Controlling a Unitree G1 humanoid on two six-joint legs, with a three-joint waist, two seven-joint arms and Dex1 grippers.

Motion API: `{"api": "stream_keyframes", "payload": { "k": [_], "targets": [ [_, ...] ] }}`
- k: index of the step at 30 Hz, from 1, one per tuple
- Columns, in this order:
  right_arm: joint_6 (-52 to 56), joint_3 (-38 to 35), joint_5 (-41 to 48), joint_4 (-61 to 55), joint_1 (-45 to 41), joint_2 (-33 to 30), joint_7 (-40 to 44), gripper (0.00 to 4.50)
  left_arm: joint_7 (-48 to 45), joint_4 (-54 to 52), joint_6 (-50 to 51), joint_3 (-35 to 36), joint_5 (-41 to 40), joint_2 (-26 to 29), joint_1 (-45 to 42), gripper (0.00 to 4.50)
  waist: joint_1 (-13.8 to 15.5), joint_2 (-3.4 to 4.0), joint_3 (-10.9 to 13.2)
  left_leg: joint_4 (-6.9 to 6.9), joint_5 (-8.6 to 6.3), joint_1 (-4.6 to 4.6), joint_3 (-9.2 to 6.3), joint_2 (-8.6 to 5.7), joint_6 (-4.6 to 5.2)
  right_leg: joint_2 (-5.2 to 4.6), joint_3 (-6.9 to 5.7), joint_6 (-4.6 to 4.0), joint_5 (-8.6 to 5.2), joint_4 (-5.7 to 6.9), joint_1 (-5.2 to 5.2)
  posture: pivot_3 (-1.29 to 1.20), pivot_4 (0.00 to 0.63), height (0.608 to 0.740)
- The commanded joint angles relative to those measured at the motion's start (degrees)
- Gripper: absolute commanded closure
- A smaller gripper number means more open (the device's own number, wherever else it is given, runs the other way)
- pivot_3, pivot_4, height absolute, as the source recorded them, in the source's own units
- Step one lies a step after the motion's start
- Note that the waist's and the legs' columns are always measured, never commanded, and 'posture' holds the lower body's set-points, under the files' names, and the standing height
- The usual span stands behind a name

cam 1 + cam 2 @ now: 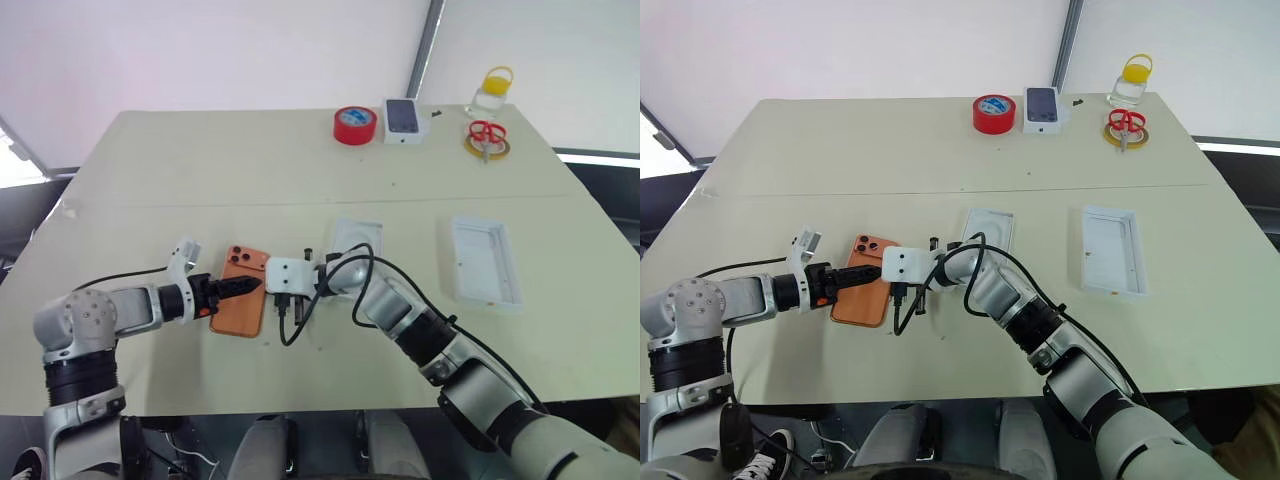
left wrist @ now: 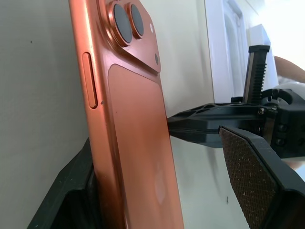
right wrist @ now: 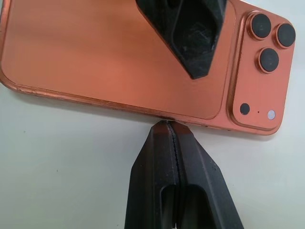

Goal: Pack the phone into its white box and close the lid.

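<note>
With my right gripper at the phone's long edge (image 3: 167,117), barring the way to the nearer white tray (image 1: 990,223), my right gripper should back off and take the tray's end.
The orange phone (image 1: 240,315) lies back up, its camera cluster (image 3: 261,45) at the far corner. My left gripper (image 1: 250,287) is open and straddles it. One finger (image 3: 190,38) hangs over the phone's back, and the other sits under the phone. My right gripper (image 3: 167,129) is shut, and its tip touches the phone's near long edge from the right. Two shallow white trays lie to the right, one (image 1: 360,232) just behind my right wrist and one (image 1: 487,262) farther right. I cannot tell which is the white box and which the lid.
At the table's far edge stand a red tape roll (image 1: 355,125), a small white box with a phone picture (image 1: 405,118), a jar with a yellow lid (image 1: 492,92) and red scissors on a yellow ring (image 1: 487,138). A black cable (image 1: 298,322) loops under my right wrist.
</note>
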Motion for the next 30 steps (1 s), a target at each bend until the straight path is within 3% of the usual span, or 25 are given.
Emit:
{"api": "stream_keyframes", "payload": {
  "k": [1,4,12,14,15,17,20,23,25,26,30],
  "targets": [
    [0.2,-0.45,-0.27,-1.6,0.64,-0.59,-0.41,4.5,-2.03,3.05,0.88,-1.53,0.42,2.7,2.4,1.91,-0.19,-0.02,0.0,-0.04,0.0,-0.01,0.01,0.01,-0.01,0.01,0.01,0.01,0.0,0.0,-0.04,0.0,0.15,0.74],
    [0.5,-0.68,-0.04,-2.5,0.98,-0.72,-0.46,4.5,-3.07,4.4,1.13,-1.92,-0.11,2.56,2.29,3.42,-0.21,-0.08,0.01,-0.41,0.12,0.01,0.08,0.01,-0.18,0.01,0.08,0.03,0.01,-0.08,-0.22,0.0,0.15,0.74],
    [0.05,-1.0,-0.16,-2.24,0.76,-1.27,-1.16,4.5,-4.92,6.85,0.72,-2.17,-0.85,1.9,2.57,3.42,0.06,-0.17,0.0,-0.5,0.17,0.0,0.04,0.07,-0.28,0.07,0.07,0.0,0.0,-0.06,-0.28,0.0,0.15,0.74],
    [0.26,-1.08,-0.07,-2.45,1.0,-1.39,-1.22,4.5,-4.7,7.56,-0.24,-1.85,-0.45,1.82,2.5,4.31,0.18,-0.19,-0.01,-0.5,0.17,0.0,0.03,0.07,-0.28,0.06,0.07,0.0,0.0,-0.06,-0.27,0.0,0.15,0.74],
    [0.44,-1.17,0.13,-2.79,1.15,-1.48,-1.11,4.5,-4.83,7.65,-0.46,-1.81,-0.54,1.9,2.61,4.47,0.1,-0.19,-0.01,-0.5,0.17,0.01,0.02,0.07,-0.28,0.05,0.06,-0.02,-0.01,-0.06,-0.26,0.0,0.15,0.74],
    [0.83,-1.84,1.03,-3.75,1.4,-1.46,-0.9,4.5,-4.65,7.64,-1.83,0.58,-1.51,0.77,2.85,4.47,0.07,-0.18,-0.01,-0.5,0.18,0.02,0.03,0.07,-0.29,0.05,0.06,-0.04,-0.02,-0.05,-0.27,0.0,0.15,0.74],
    [0.63,-4.32,3.5,-5.81,1.54,-1.32,-0.98,4.5,-5.32,1.53,-11.8,0.89,0.25,-0.37,6.66,4.47,0.18,-0.18,-0.01,-0.53,0.18,0.0,0.03,0.09,-0.29,0.02,0.06,-0.07,-0.04,-0.06,-0.28,0.0,0.15,0.74],
    [3.79,-10.49,11.19,-10.61,1.74,-0.97,1.43,4.5,-7.6,3.35,-9.26,3.01,-3.96,0.29,6.24,4.47,0.37,-0.26,0.05,-0.53,0.2,-0.02,0.01,0.08,-0.34,-0.06,0.05,-0.12,-0.05,-0.08,-0.3,0.0,0.15,0.74],
    [12.62,-17.51,24.38,-16.68,1.82,-3.16,10.03,4.5,-7.76,4.67,-6.27,7.18,-8.88,-0.55,4.06,4.47,0.33,-0.34,0.19,-0.53,0.21,-0.06,0.0,0.1,-0.35,-0.04,0.04,-0.12,-0.05,-0.07,-0.37,0.0,0.15,0.74],
    [15.21,-19.46,28.39,-18.75,2.04,-5.34,13.66,3.95,-7.27,4.57,-5.88,8.61,-10.4,-1.06,3.27,4.5,0.41,-0.5,0.31,-0.52,0.22,-0.09,-0.02,0.12,-0.34,0.0,0.03,-0.11,-0.05,-0.06,-0.4,0.0,0.15,0.74],
    [9.5,-17.11,23.29,-21.83,6.02,-18.13,17.1,2.09,-3.94,1.79,-7.22,9.38,-11.28,-3.24,2.63,4.5,0.63,-0.69,0.39,-0.52,0.14,-0.19,-0.15,0.03,-0.22,-0.07,-0.13,-0.01,0.01,-0.23,-0.31,0.0,0.15,0.74]
  ]
}}
